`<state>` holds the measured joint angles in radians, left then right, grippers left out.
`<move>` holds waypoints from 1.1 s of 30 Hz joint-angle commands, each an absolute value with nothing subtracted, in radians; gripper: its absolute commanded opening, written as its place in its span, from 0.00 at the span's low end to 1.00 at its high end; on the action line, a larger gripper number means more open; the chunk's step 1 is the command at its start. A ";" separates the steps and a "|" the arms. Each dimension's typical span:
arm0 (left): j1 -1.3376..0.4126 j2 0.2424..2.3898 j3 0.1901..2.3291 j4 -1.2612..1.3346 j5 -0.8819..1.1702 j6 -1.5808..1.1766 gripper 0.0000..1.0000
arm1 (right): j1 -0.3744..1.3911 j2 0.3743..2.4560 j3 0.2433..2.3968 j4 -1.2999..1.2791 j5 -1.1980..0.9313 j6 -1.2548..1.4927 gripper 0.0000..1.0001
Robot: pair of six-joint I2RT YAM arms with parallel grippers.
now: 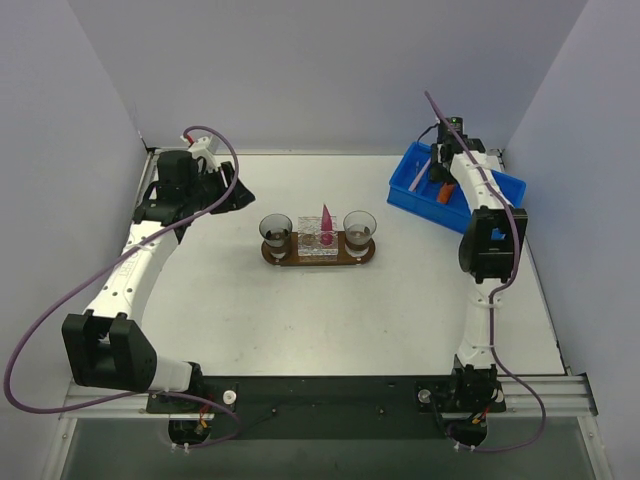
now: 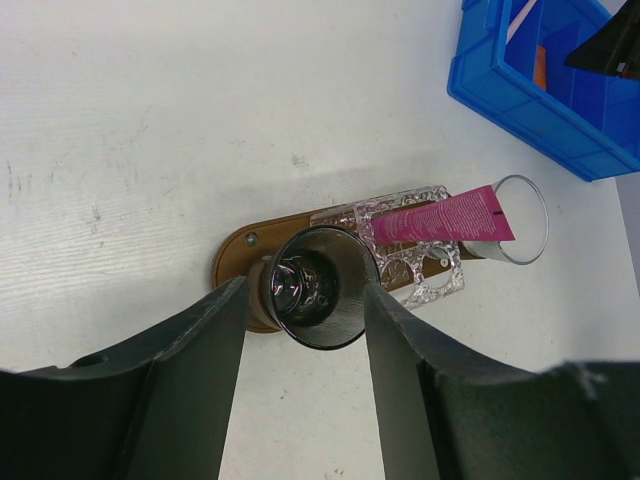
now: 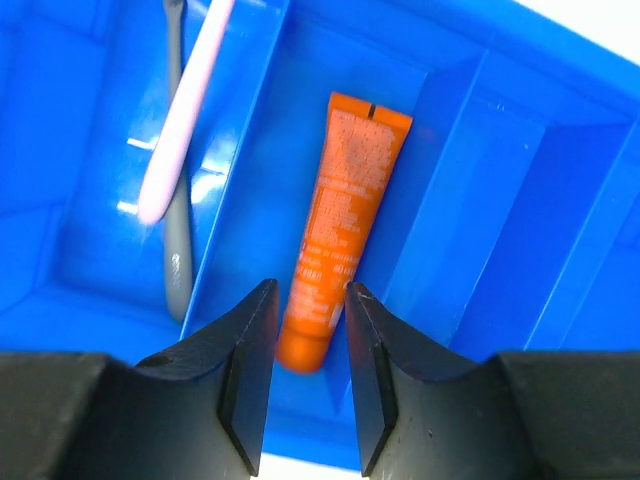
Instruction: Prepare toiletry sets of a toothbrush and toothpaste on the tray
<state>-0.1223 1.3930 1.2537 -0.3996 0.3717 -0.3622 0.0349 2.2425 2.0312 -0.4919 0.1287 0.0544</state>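
The fingers of the robot's right gripper straddle the narrow width of the orange toothpaste (image 3: 336, 225), so the gripper keeps going down until they are on each side of its body (image 3: 317, 290) near the cap, then close.
The orange toothpaste (image 3: 345, 200) lies in a middle compartment of the blue bin (image 3: 480, 210). My right gripper (image 3: 307, 292) hangs low over it, part open, its fingers either side of the tube's cap end, both still above it. A pale-pink toothbrush (image 3: 188, 105) lies in the compartment beside it, over a grey one (image 3: 176, 230). The magenta toothpaste (image 1: 326, 222) stands in a clear holder (image 2: 425, 275) on the brown tray (image 1: 371, 254). My left gripper (image 1: 236, 194) is open and empty, up and left of the tray.
Two glasses (image 1: 276, 230) (image 1: 359, 226) stand on the tray at either side of the holder. The blue bin (image 1: 410, 186) sits at the back right of the table. Grey walls close in the back and both sides.
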 commanded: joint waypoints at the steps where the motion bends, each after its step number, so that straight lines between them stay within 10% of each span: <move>1: -0.114 1.376 1.262 -0.351 0.396 -0.364 0.59 | 0.017 2.319 2.141 -0.557 0.158 0.006 0.29; 20: -0.089 1.370 1.249 -0.356 0.400 -0.374 0.59 | 0.017 2.479 2.211 -0.667 0.241 -0.049 0.34; 33: -0.083 1.367 1.259 -0.357 0.405 -0.373 0.59 | 0.018 2.441 2.207 -0.661 0.158 -0.006 0.00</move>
<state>-0.0929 1.3918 1.2400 -0.3996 0.3790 -0.3645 0.0200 2.4638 2.1937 -0.5987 0.2085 -0.0360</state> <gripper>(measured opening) 0.595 0.029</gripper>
